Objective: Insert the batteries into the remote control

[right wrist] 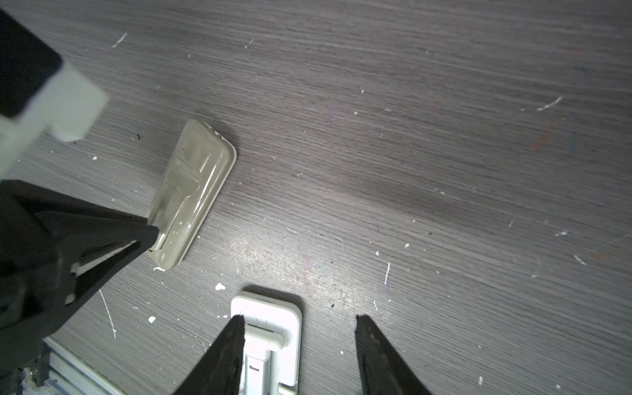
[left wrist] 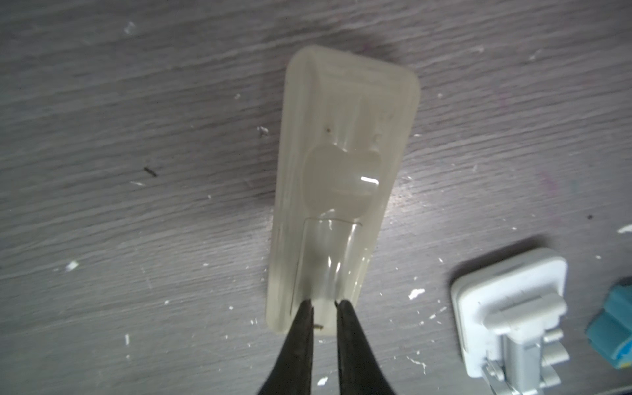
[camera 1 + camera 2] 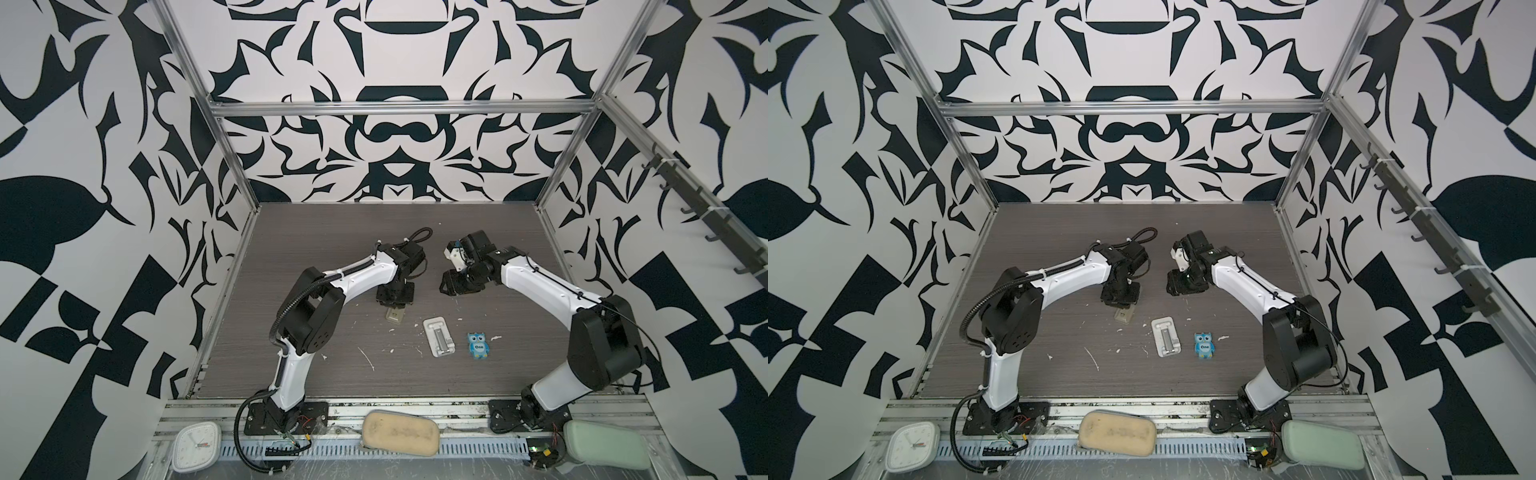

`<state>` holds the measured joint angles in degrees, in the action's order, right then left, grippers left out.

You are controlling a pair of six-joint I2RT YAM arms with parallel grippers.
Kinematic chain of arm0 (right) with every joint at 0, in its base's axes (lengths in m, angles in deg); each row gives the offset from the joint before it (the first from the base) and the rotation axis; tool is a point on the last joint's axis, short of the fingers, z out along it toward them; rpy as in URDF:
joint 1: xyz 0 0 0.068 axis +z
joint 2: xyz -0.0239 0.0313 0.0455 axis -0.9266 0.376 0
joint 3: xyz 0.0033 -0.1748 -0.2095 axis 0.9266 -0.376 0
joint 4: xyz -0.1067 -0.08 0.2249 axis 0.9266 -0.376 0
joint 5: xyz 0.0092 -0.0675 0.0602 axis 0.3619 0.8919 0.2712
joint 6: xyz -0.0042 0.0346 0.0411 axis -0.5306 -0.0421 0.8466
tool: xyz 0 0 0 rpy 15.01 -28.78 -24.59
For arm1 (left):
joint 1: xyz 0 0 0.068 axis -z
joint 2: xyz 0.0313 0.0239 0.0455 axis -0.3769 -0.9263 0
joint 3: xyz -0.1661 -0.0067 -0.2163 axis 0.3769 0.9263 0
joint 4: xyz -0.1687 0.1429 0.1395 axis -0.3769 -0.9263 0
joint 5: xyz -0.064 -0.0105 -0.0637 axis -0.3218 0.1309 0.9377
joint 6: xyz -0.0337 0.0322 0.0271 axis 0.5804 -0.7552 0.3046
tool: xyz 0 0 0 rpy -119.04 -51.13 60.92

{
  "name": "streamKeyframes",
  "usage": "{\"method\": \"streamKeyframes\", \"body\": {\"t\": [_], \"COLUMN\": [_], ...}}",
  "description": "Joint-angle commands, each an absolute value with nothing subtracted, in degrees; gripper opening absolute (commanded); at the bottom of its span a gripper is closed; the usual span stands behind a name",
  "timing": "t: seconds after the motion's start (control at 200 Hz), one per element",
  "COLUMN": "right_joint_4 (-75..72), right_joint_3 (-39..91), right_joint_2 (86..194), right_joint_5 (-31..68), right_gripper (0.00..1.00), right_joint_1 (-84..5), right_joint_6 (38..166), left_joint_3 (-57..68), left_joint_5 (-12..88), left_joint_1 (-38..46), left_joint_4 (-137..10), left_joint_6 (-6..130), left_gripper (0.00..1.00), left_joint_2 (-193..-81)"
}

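My left gripper should open its fingertips, which nearly meet over the remote control's back (image 2: 322,293), then straddle the remote's long sides (image 2: 279,283) and lift it toward my right gripper.
The remote control (image 2: 338,178) lies back-up on the dark table, pale and translucent; it also shows in both top views (image 3: 395,318) (image 3: 1125,316) and in the right wrist view (image 1: 191,195). My left gripper (image 2: 325,302) points straight down at the remote's end, its fingertips (image 2: 309,304) nearly together and holding nothing. In both top views that gripper (image 3: 392,305) (image 3: 1121,305) covers part of the remote. My right gripper (image 1: 301,319) hangs open and empty above the table, apart from the remote, right of it in both top views (image 3: 449,286) (image 3: 1173,286). The batteries are hidden.
A white ribbed stand (image 3: 439,336) (image 3: 1167,336) (image 2: 506,307) (image 1: 270,328) lies right of the remote, with a blue owl figure (image 3: 478,345) (image 3: 1204,345) beyond it. On the front rail sit a clock (image 3: 195,451), a sponge (image 3: 401,432) and a green pad (image 3: 606,446).
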<state>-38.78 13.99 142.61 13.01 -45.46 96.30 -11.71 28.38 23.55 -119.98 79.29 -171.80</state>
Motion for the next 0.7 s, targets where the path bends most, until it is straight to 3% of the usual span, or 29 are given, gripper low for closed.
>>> {"method": "streamKeyframes", "body": {"t": [0.0, 0.35, 0.51, 0.695], "right_joint_4": [-39.1, -39.0, -39.2, -37.8], "right_joint_3": [15.2, 15.7, 15.8, 14.4], "right_joint_2": [141.7, 142.3, 142.2, 140.8], "right_joint_5": [13.2, 13.2, 13.3, 12.5], "right_gripper": [0.55, 0.55, 0.55, 0.58], "right_joint_1": [-45.7, -45.7, -45.7, -45.7], "right_joint_6": [96.4, 96.5, 96.4, 96.5], "left_joint_3": [-9.4, -9.6, -15.3, -14.9], "left_joint_5": [29.8, 28.8, 26.9, 23.3], "left_joint_1": [23.3, 23.4, 23.5, 24.7], "left_joint_4": [-119.6, -120.0, -122.6, -122.5], "left_joint_6": [79.0, 79.5, 79.3, 79.7], "left_gripper": [0.17, 0.18, 0.35, 0.47], "left_joint_2": [-173.5, -172.4, -170.6, -170.0]}}
